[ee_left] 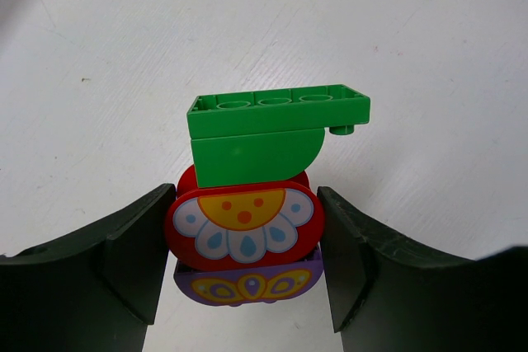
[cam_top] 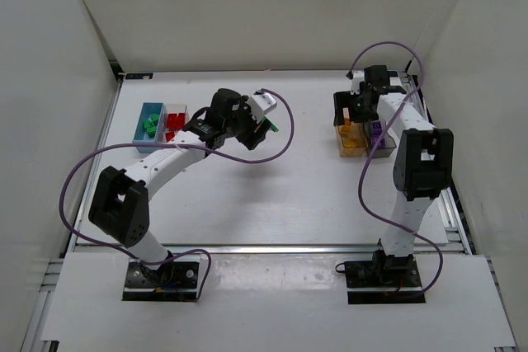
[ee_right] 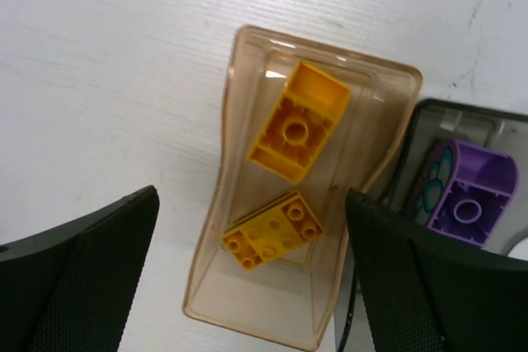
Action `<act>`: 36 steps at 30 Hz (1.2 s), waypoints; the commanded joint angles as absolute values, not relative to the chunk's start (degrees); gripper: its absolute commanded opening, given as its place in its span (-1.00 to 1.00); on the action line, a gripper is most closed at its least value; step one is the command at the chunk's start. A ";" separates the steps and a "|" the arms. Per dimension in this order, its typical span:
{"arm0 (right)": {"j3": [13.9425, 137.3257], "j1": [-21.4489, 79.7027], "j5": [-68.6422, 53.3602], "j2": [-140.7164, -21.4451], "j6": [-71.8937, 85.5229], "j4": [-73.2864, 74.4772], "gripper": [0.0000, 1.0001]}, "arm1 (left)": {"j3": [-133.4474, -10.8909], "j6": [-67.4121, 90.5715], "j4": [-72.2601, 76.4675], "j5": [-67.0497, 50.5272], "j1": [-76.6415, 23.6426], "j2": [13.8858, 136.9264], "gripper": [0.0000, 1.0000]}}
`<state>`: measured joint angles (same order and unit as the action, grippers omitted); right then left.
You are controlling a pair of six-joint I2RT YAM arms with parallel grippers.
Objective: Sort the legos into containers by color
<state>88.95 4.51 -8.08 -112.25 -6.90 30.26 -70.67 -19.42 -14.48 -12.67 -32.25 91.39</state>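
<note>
The green brick (cam_top: 271, 124) is attached to the red flower-printed brick (ee_left: 245, 218), so next my right gripper grabs the green brick while my left gripper keeps the stack still.
My left gripper (ee_left: 246, 228) is shut on a stack of legos held off the table. The stack has a green brick (ee_left: 276, 125) on top, a red flower-printed brick (ee_left: 243, 224) between the fingers and a purple one (ee_left: 247, 286) beneath. In the top view this gripper (cam_top: 262, 121) hangs right of the left bins. My right gripper (ee_right: 252, 204) stands open above the orange container (ee_right: 256, 311), nothing between its fingers. Two yellow legos (ee_right: 297, 121) (ee_right: 274, 241) lie loose in that container. A purple lego (ee_right: 466, 195) lies in the dark grey container (ee_right: 417, 133) beside it.
At the back left, a blue-tinted bin (cam_top: 151, 113) holds green legos and the clear bin (cam_top: 175, 113) next to it holds red ones. The orange bin (cam_top: 351, 144) and grey bin (cam_top: 379, 147) sit at the back right by the wall. Purple cables loop from both arms.
</note>
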 commanded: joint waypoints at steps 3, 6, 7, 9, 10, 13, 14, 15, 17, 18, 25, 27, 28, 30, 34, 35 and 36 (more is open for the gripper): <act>94.13 4.31 -26.89 -106.27 -7.21 30.76 0.83 | -72.86 -19.25 -12.92 -13.62 -32.52 90.44 -0.80; 96.15 4.30 -48.24 -105.64 -4.50 31.38 0.74 | -72.77 -19.25 -12.75 -14.85 -32.61 90.09 -0.80; 96.41 5.09 -53.04 -105.99 -3.53 30.85 0.74 | -72.77 -19.42 -12.74 -15.20 -32.52 90.09 -0.80; 96.77 6.41 -62.03 -107.04 -0.28 29.28 0.74 | -72.77 -19.25 -12.57 -16.78 -32.43 90.09 -0.80; 96.68 7.29 -63.88 -107.31 2.00 28.22 0.74 | -73.12 -19.25 -12.74 -17.48 -32.43 90.09 -0.80; 97.56 9.75 -66.88 -109.16 4.83 27.51 0.80 | -73.56 -19.42 -12.92 -18.89 -32.43 90.00 -0.80; 97.73 10.45 -68.19 -109.68 6.49 25.42 0.81 | -73.65 -19.34 -12.92 -18.90 -32.52 90.00 -0.80; 97.82 10.72 -68.81 -110.21 7.98 24.18 0.81 | -73.74 -19.34 -13.09 -18.81 -32.52 90.17 -0.80; 98.17 11.86 -70.31 -111.79 12.73 21.02 0.81 | -74.00 -19.42 -12.92 -18.72 -32.87 90.18 -0.80; 98.70 12.13 -70.66 -112.32 13.79 20.40 0.80 | -74.00 -19.42 -12.92 -18.55 -32.78 90.26 -0.80; 99.93 15.55 -73.82 -114.87 16.61 18.54 0.68 | -74.18 -20.39 -12.31 -17.49 -33.92 90.53 -0.80; 99.76 16.43 -74.00 -114.96 16.61 18.54 0.68 | -74.35 -20.57 -12.04 -17.31 -34.19 90.53 -0.80; 99.76 16.78 -74.09 -115.22 16.61 18.54 0.68 | -74.44 -20.65 -11.87 -17.23 -34.28 90.70 -0.80; 100.02 17.66 -74.27 -115.49 16.61 18.46 0.67 | -74.62 -20.92 -11.69 -17.23 -34.45 90.88 -0.80; 101.16 18.54 -74.27 -116.02 15.91 19.07 0.60 | -74.88 -21.00 -11.69 -16.96 -34.63 91.14 -0.80; 101.25 18.89 -74.27 -116.10 15.30 19.68 0.55 | -74.97 -21.01 -11.78 -16.79 -34.72 91.40 -0.80; 101.08 18.90 -74.27 -116.10 15.12 19.69 0.51 | -75.06 -21.18 -11.69 -16.70 -34.63 91.41 -0.80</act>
<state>98.56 18.50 -72.14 -115.68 15.88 20.38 -72.34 -20.51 -13.32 -16.88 -34.26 91.64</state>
